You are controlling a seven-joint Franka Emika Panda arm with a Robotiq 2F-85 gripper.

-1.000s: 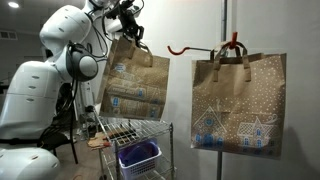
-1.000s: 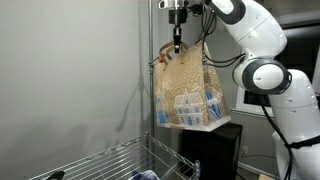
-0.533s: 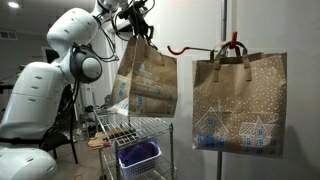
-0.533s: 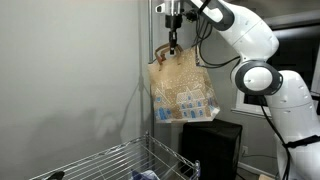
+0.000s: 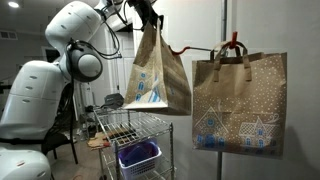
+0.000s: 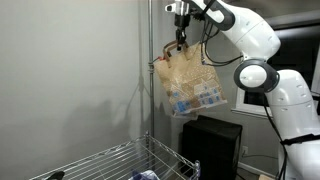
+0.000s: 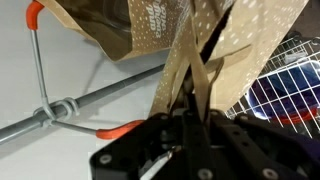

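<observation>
The bag's handles (image 7: 198,72) are hanging clear of the hook's orange tip (image 7: 119,131). Next, my gripper moves the bag outward and works the bag's handles over the hook's tip before it opens.
My gripper (image 5: 150,20) is shut on the handles of a brown paper gift bag (image 5: 160,72) printed with white houses, and the bag hangs swinging below it. In an exterior view the gripper (image 6: 181,38) holds the bag (image 6: 188,82) high beside a metal pole (image 6: 149,70). The wrist view shows the bag's paper handles (image 7: 195,85) pinched between the jaws of the gripper (image 7: 196,122). An orange-tipped hook (image 5: 182,48) juts from the pole just right of the held bag. A second matching bag (image 5: 239,103) hangs on another hook (image 5: 234,43).
A wire rack cart (image 5: 135,130) with a white basket (image 5: 139,154) stands under the held bag. In the wrist view the hook's wire arms (image 7: 80,100) and orange tips (image 7: 35,12) lie close by. A black box (image 6: 212,145) stands below the arm.
The arm has carried the bag up and toward the empty orange hook. The bag has swung and turned edge-on in one exterior view. The grip stays shut.
</observation>
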